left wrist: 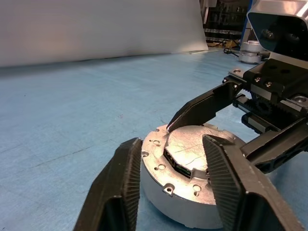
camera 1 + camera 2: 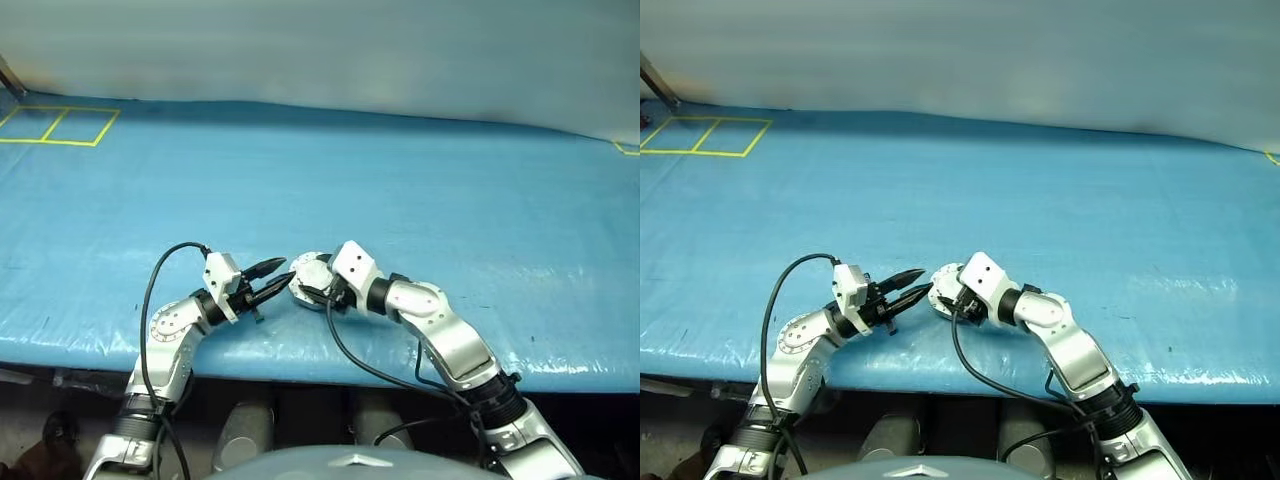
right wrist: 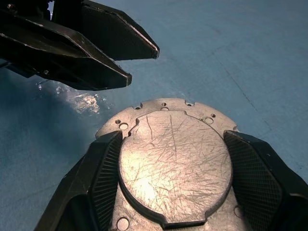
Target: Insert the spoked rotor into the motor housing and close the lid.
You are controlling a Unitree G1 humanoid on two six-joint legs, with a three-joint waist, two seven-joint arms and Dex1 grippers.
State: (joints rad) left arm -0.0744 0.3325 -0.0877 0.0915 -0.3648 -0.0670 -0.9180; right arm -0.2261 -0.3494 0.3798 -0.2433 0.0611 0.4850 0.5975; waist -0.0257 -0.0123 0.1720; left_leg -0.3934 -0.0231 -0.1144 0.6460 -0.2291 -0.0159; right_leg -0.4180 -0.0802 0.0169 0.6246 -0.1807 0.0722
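The right gripper's fingers sit on both sides of the lid's raised middle (image 3: pixel 175 168) from above, so next the right gripper opens, backs off, rolls the wrist and clamps the housing's rim (image 3: pixel 142 222) from top to bottom.
The motor housing (image 3: pixel 159 107) lies flat on the blue table near its front edge, a round silver case. The lid (image 3: pixel 175 163) sits on top of it, scratched pale face up with a notched rim. My right gripper (image 3: pixel 173 139) is shut on the lid's raised middle, one black finger pressed against each side. My left gripper (image 2: pixel 282 270) points level at the housing from the left, just short of it. Its fingers (image 1: pixel 226 187) stand narrowly apart with nothing between them. The spoked rotor is hidden.
A blue sheet (image 2: pixel 420 190) covers the table, and its front edge (image 2: pixel 300 365) runs just below both arms. Yellow tape squares (image 2: pixel 60 125) mark the far left corner. A pale wall (image 2: pixel 320 50) bounds the back. Black cables (image 2: pixel 150 290) loop off each wrist.
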